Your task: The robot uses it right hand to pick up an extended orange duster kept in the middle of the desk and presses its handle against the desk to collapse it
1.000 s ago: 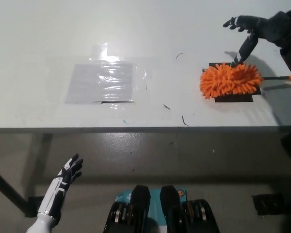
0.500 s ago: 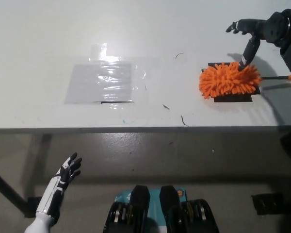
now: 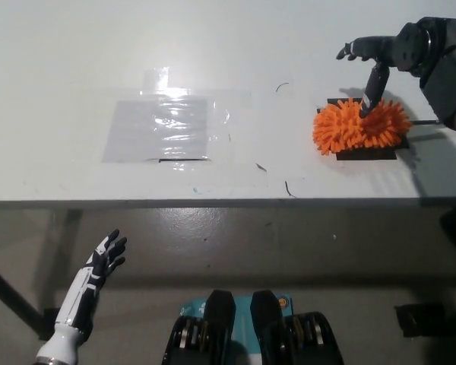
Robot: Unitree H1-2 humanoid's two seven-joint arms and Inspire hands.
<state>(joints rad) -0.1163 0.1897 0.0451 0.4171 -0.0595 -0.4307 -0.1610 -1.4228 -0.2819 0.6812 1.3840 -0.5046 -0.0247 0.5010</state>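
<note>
A thin, straight dark rod [image 3: 425, 122] connects to the duster's fluffy head, so I expect the orange duster [image 3: 359, 127] to slide together until the rod is hidden when I press its handle.
The orange duster [image 3: 359, 128] lies on a black patch at the right side of the white desk [image 3: 228, 46]; its thin dark handle [image 3: 424, 121] runs off to the right under my arm. My black right hand [image 3: 372, 61] hovers just above and behind the fluffy head, fingers spread and open, one finger pointing down onto the fluff. It holds nothing. My white left hand [image 3: 99, 266] hangs open below the desk edge at the lower left.
A clear plastic sheet [image 3: 159, 128] is taped flat on the desk left of centre. A few small dark marks [image 3: 287, 186] dot the desk between the sheet and the duster. The desk's front edge [image 3: 213, 202] crosses the picture.
My right hand has moved left and lower, over the duster head, one finger now dipping into the fluff. The left hand has risen a little higher.
</note>
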